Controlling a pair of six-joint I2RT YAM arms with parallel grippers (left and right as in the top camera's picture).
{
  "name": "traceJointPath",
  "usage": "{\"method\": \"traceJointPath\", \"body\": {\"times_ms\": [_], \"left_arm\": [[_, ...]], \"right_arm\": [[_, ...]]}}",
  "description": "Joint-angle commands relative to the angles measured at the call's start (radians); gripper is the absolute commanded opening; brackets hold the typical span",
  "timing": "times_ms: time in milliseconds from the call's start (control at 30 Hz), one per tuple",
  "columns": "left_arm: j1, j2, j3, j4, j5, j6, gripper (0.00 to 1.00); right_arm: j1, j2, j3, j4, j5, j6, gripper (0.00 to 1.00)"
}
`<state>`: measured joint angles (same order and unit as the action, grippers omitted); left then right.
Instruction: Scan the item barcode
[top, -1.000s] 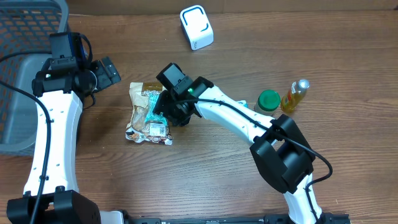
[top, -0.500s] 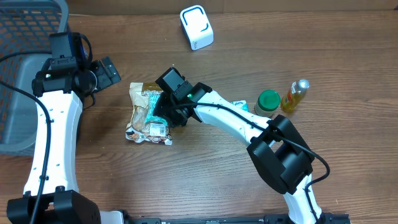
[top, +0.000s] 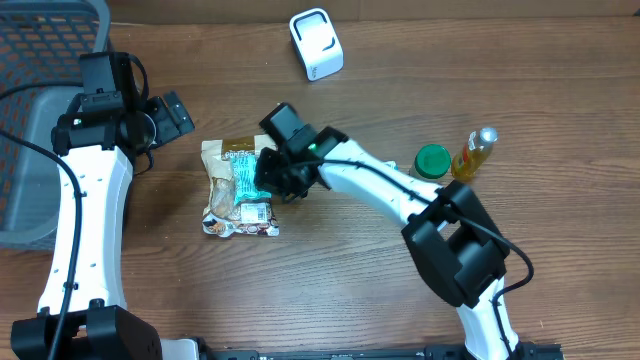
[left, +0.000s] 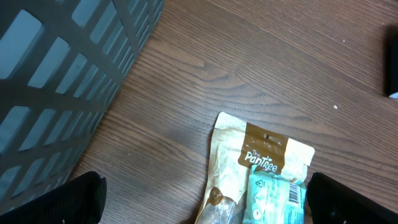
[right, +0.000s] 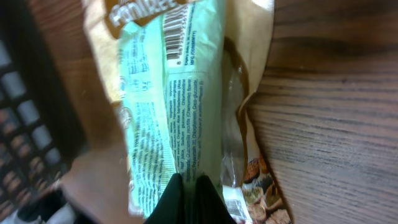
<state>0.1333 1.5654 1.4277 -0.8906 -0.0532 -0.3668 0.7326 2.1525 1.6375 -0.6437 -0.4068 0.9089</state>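
Observation:
My right gripper should first put the pale green packet down beside the pouch (top: 319, 206) and grip it again, because the packet lies on top of the brown snack pouch (top: 246, 178).
A pale green packet (top: 243, 178) lies on top of a brown snack pouch (top: 222, 152) at the table's middle left. My right gripper (top: 268, 180) is shut on the packet's right edge. In the right wrist view its black fingertips (right: 176, 200) pinch the packet (right: 180, 93) low in the picture, with the gripper's midpoint (right: 193, 194) between them. The packet's barcode (right: 186, 28) faces up at its far end. My left gripper (top: 170, 115) hangs open above the table's left part, apart from the pouch (left: 267, 155) and the packet (left: 273, 196).
A white scanner (top: 316, 44) stands at the back centre. A green-lidded jar (top: 432, 162) and a yellow bottle (top: 474, 153) stand to the right. A grey basket (top: 40, 100) fills the far left, close to the left arm.
The right jaws have closed on the green packet. Packet and pouch have shifted slightly. The left arm has not moved.

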Motion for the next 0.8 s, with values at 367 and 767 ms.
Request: {"method": "traceJointPath", "body": {"times_ms": [367, 767], "left_arm": [[0.008, 0.005, 0.008, 0.005, -0.006, 0.004, 0.99], [0.008, 0.005, 0.008, 0.005, -0.006, 0.004, 0.99]], "right_arm": [[-0.246, -0.019, -0.008, -0.341, -0.111, -0.475, 0.04], [-0.262, -0.019, 0.069, -0.515, 0.171, -0.491, 0.3]]}}
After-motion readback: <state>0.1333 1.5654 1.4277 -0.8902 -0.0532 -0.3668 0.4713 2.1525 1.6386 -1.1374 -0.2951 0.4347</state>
